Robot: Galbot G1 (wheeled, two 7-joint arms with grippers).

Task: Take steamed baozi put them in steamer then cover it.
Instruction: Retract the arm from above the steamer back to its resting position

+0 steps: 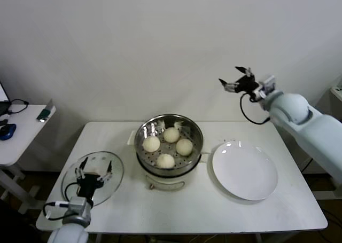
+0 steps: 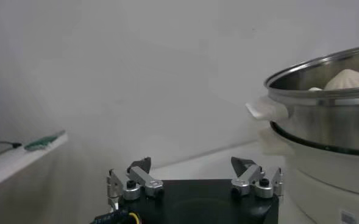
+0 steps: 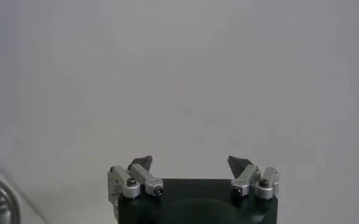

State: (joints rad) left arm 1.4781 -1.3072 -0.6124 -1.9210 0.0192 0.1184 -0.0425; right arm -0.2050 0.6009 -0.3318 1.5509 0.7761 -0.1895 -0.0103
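Observation:
My left gripper has its fingers spread level over the glass cover point(image 1: 95, 166), so next I pull back and turn that gripper upright before I pinch the cover's handle.
The steamer point(image 1: 169, 147) stands in the middle of the white table, uncovered, with several cream-white baozi point(image 1: 171, 134) on its perforated tray. The glass cover point(image 1: 116, 174) lies flat at the table's front left. My left gripper point(image 1: 94, 171) hovers open just over the cover, with nothing between its fingers. In the left wrist view that gripper point(image 2: 191, 164) is open, and the steamer point(image 2: 325, 122) rises beside it with a baozi point(image 2: 350, 79) showing above the rim. My right gripper point(image 1: 235, 78) is raised high at the back right, open and empty. In its own wrist view it point(image 3: 191, 161) faces the bare wall.
A flat white plate point(image 1: 245, 170), with nothing on it, lies right of the steamer. A small side table point(image 1: 21, 131) with a cable and small items stands to the left, apart from the main table. The wall runs close behind the table.

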